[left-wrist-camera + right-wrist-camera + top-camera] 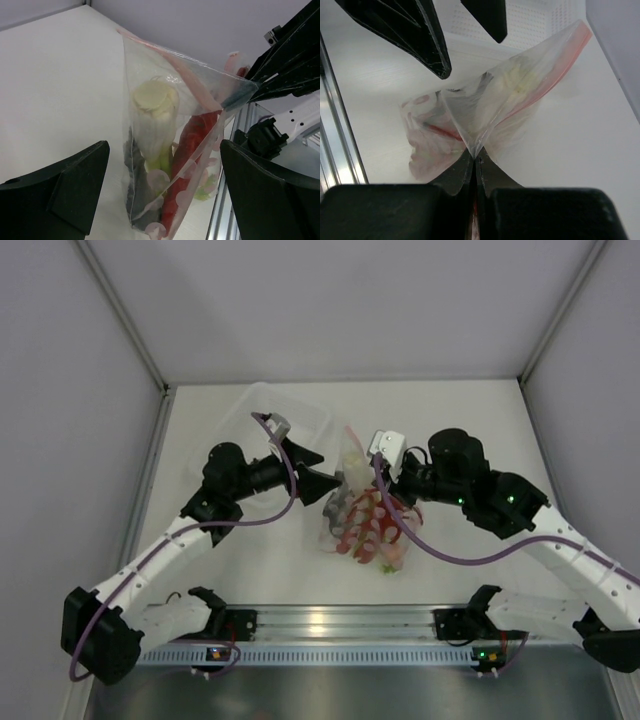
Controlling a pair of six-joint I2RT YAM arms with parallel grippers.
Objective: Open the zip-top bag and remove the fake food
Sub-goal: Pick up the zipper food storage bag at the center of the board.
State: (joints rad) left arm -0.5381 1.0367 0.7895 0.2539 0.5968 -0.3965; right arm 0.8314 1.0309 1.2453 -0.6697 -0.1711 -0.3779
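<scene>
I should hold the bag with my left gripper while my right gripper takes the zip's end, because my right gripper is bunching the bag's zip at its middle.
The zip-top bag hangs in the air between both grippers, its pink zip strip at the top. In the left wrist view it holds a green-and-white leek, a red lobster and a grey fish. The pinkish round piece is not clearly visible. My right gripper is shut on a fold of the bag near its top and holds it up. My left gripper is open, with the bag in front of it and between its fingers, not touching.
A rigid clear tray sits at the back, just behind the left gripper, and also shows in the right wrist view. The aluminium rail runs along the table's near edge. White walls enclose the table on three sides.
</scene>
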